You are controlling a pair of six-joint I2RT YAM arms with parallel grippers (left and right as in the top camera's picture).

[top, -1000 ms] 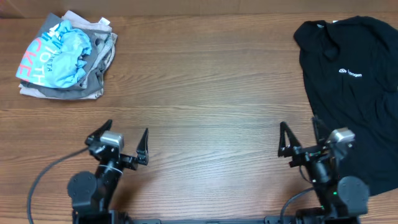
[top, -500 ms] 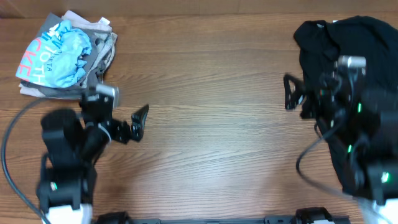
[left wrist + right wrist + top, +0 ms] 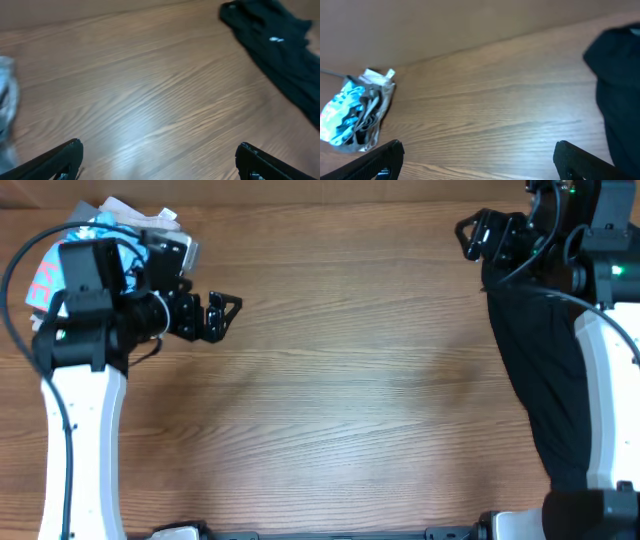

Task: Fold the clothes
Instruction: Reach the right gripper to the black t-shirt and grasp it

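Note:
The black T-shirt's collar end (image 3: 620,52) is clear of the pile. I go on moving my open right gripper toward its edge (image 3: 601,62) until the fingers close on cloth.
A black T-shirt (image 3: 530,340) with a small white logo lies crumpled along the table's right side. It also shows in the left wrist view (image 3: 280,47) and the right wrist view (image 3: 620,85). A pile of light blue and grey clothes (image 3: 115,218) sits at the back left, mostly hidden under my left arm, and shows in the right wrist view (image 3: 355,112). My left gripper (image 3: 218,316) is open and empty, just right of the pile, above bare wood (image 3: 160,165). My right gripper (image 3: 470,235) is open and empty at the shirt's back left edge (image 3: 480,160).
The wooden table (image 3: 340,400) stretches between the pile and the black shirt. A back wall (image 3: 445,25) rises behind the table's far edge. Both white arm links reach over the table's left and right sides.
Both arms have swung from the front edge toward the back. The left gripper went to the pile at the back left, the right one over the black shirt's top. Both stayed open.

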